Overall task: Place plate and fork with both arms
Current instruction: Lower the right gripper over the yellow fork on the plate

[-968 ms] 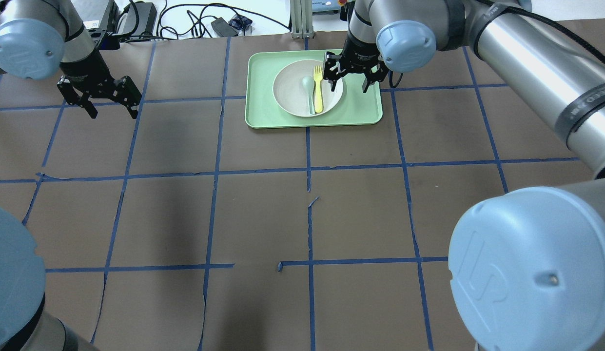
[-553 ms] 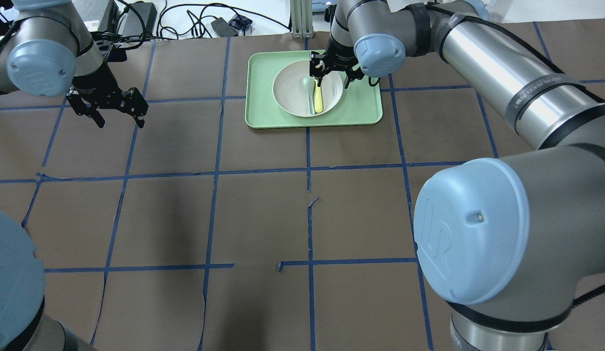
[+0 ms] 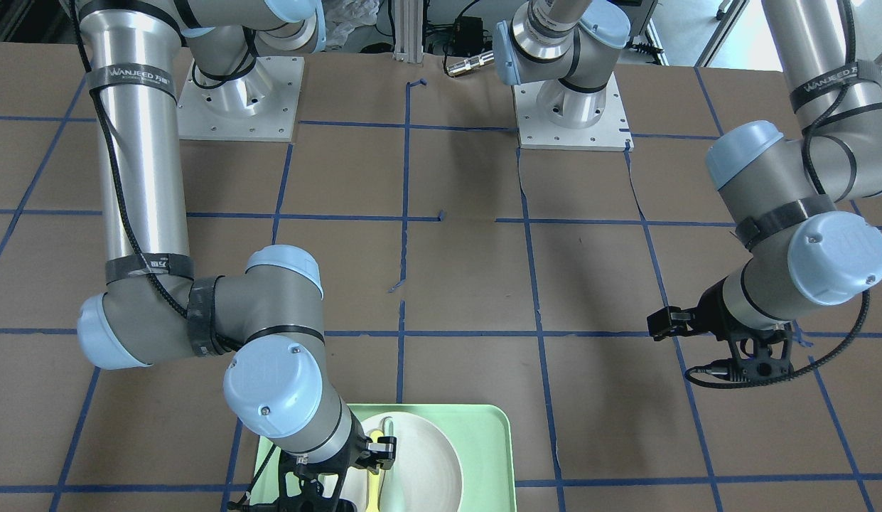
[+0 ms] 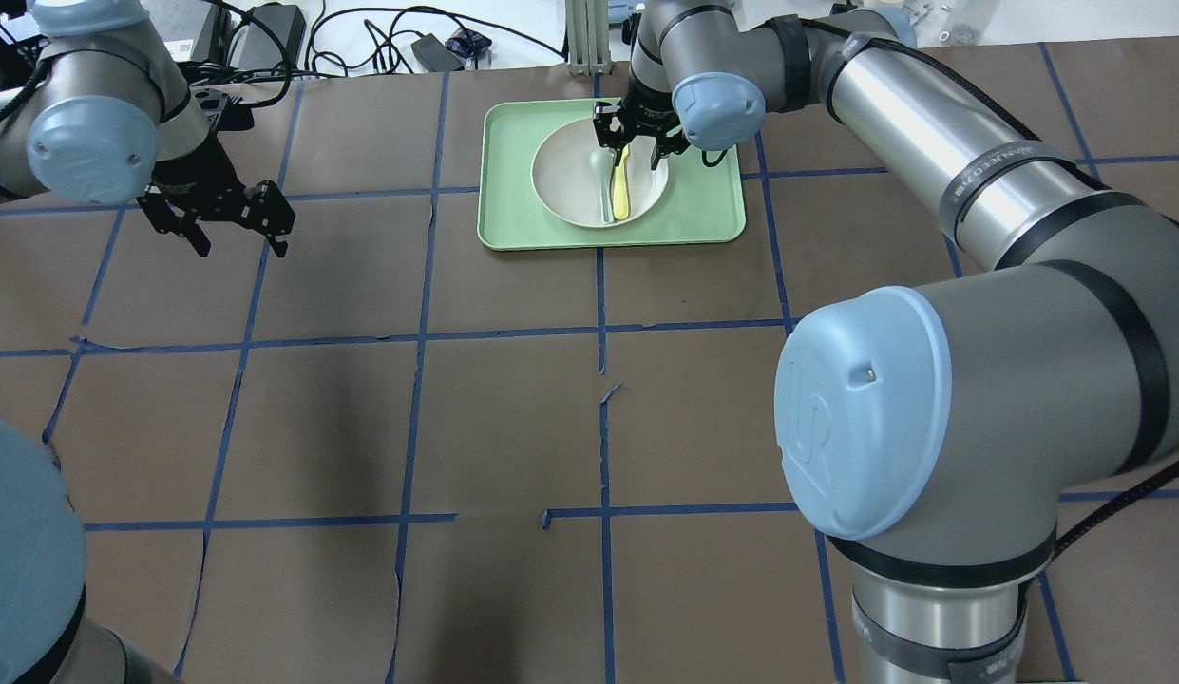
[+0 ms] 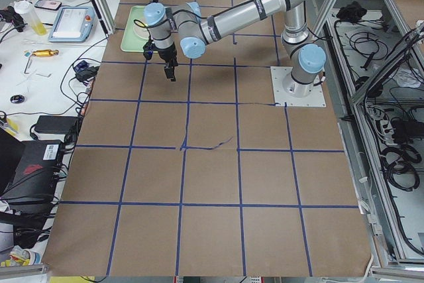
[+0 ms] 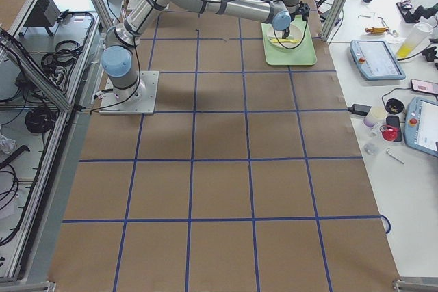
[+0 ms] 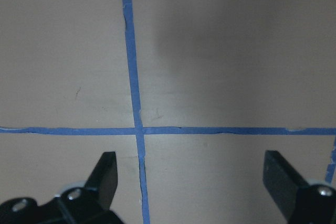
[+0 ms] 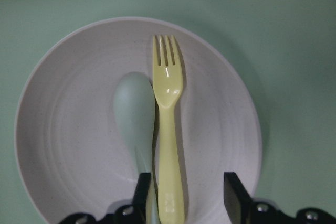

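I expect the yellow fork (image 3: 374,491) to roll onto its thin edge when I lift it, because the fork handle's broad side (image 8: 169,177) faces up between my right gripper's fingers.
The off-white plate (image 4: 560,176) sits in the mint-green tray (image 4: 513,214) at the table's far middle. The yellow fork (image 4: 622,195) lies on the plate beside a pale grey-green spoon (image 4: 603,185). My right gripper (image 4: 632,147) is open and hovers over the plate's far part. In the right wrist view its fingers (image 8: 233,195) straddle the handle end of the fork (image 8: 169,129), close above the plate (image 8: 68,140), without touching it. My left gripper (image 4: 233,223) is open and empty over bare table at the far left; the left wrist view (image 7: 193,177) shows only tape lines.
Blue tape lines grid the brown table cover. Cables and power bricks (image 4: 266,33) lie beyond the far edge. An aluminium post (image 4: 589,38) stands just behind the tray. The right arm's elbow (image 4: 865,418) fills the near right of the overhead view.
My right gripper has moved left from the plate's right rim to over the fork, covering its tines in the overhead view. My left gripper has drifted right and nearer.
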Controlling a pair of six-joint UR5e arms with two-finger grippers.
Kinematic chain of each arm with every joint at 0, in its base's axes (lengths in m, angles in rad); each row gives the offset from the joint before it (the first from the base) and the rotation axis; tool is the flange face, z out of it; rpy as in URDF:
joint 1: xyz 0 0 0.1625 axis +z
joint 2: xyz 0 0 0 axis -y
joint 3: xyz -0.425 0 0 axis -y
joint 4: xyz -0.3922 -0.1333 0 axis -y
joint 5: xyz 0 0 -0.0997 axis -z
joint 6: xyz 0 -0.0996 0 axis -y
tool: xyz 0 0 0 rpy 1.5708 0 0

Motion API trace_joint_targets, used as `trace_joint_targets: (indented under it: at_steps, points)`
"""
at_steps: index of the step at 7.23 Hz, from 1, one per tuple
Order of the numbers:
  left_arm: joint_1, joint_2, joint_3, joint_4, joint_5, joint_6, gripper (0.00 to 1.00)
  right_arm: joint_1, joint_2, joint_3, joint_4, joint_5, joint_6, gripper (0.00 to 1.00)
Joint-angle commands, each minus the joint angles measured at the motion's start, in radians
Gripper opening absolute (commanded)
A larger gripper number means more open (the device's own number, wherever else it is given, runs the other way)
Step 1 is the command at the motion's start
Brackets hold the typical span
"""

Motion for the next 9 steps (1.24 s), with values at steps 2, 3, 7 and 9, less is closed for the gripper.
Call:
trace_joint_targets:
  at_steps: [2,3,7,9]
  points:
    - [0.000,0.001,-0.061,0.111,0.001,-0.001,1.00,0.011,0.035,-0.018,-0.005,0.000,0.011,0.45]
    - [0.000,0.001,-0.066,0.111,0.003,0.001,1.00,0.016,0.057,-0.023,-0.012,0.000,0.011,0.45]
    - [0.000,0.000,-0.066,0.113,0.004,0.007,1.00,0.026,0.075,-0.023,-0.014,-0.001,0.009,0.45]
    - [0.001,0.000,-0.066,0.114,0.004,0.010,1.00,0.026,0.069,-0.024,-0.014,-0.004,0.006,0.45]
